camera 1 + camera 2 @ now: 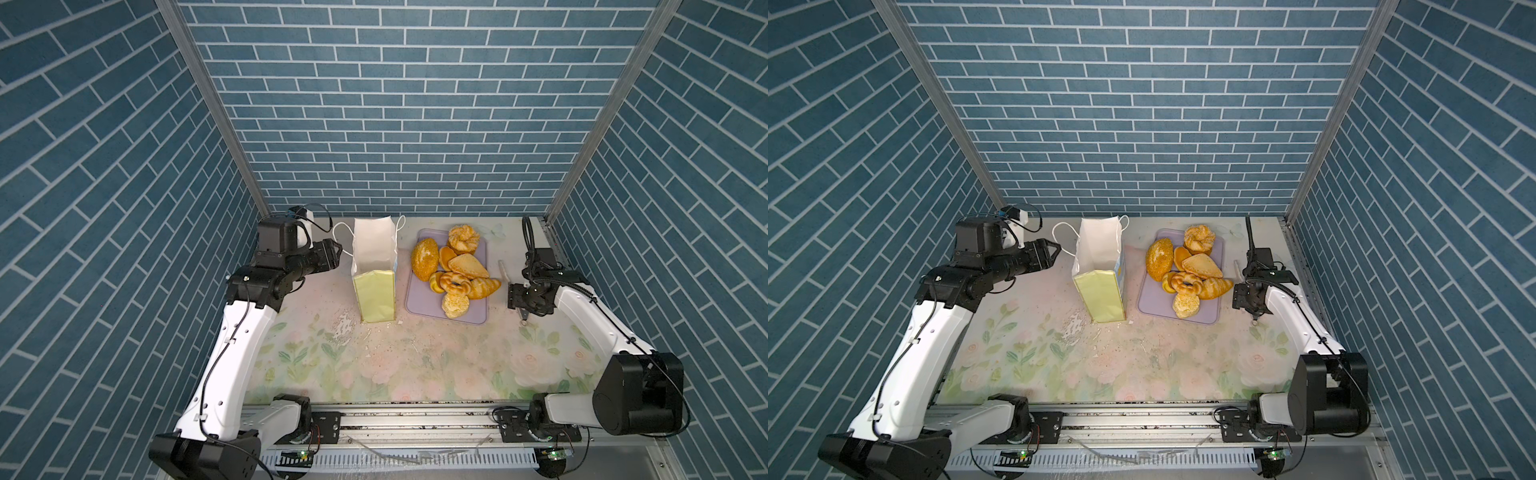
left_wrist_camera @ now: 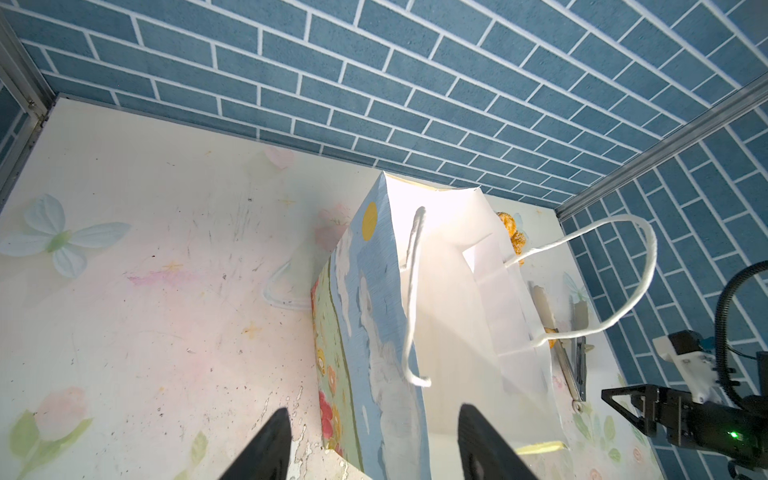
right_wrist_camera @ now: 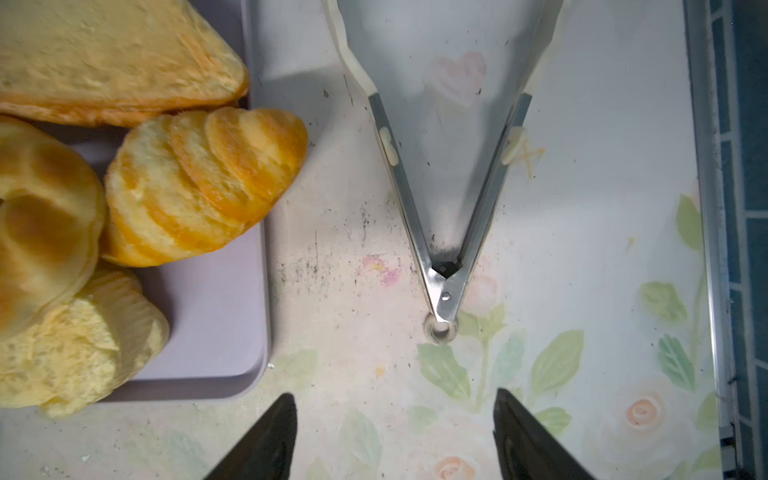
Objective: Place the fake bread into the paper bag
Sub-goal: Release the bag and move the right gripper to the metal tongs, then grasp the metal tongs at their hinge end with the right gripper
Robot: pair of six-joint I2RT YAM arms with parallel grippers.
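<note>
The tongs' joined end [image 3: 444, 299] points midway at my right gripper's open fingers, so I should keep moving down and forward until the fingers are on both sides of the tongs' metal arms [image 3: 411, 209], then close them.
The paper bag [image 1: 374, 266] [image 1: 1100, 270] stands upright and open at the back middle of the table, white inside, with a pale yellow-green side panel. Its white cord handles hang loose. My left gripper [image 1: 336, 253] [image 1: 1054, 251] is open just left of the bag's top. In the left wrist view the left gripper [image 2: 374, 415] straddles the bag's painted wall [image 2: 374, 311] without touching it. Several pieces of fake bread [image 1: 451, 270] [image 1: 1187, 270] are piled on a lavender tray [image 1: 424, 307]. My right gripper [image 1: 510, 295] [image 3: 395, 399] hangs open and empty right of the tray, near the croissant [image 3: 199, 183].
Metal tongs [image 3: 440, 249] [image 1: 505, 270] lie spread open on the floral tabletop between the tray [image 3: 208, 311] and the table's right edge rail [image 3: 706, 208], right ahead of the right gripper. Blue brick walls close in the back and both sides.
</note>
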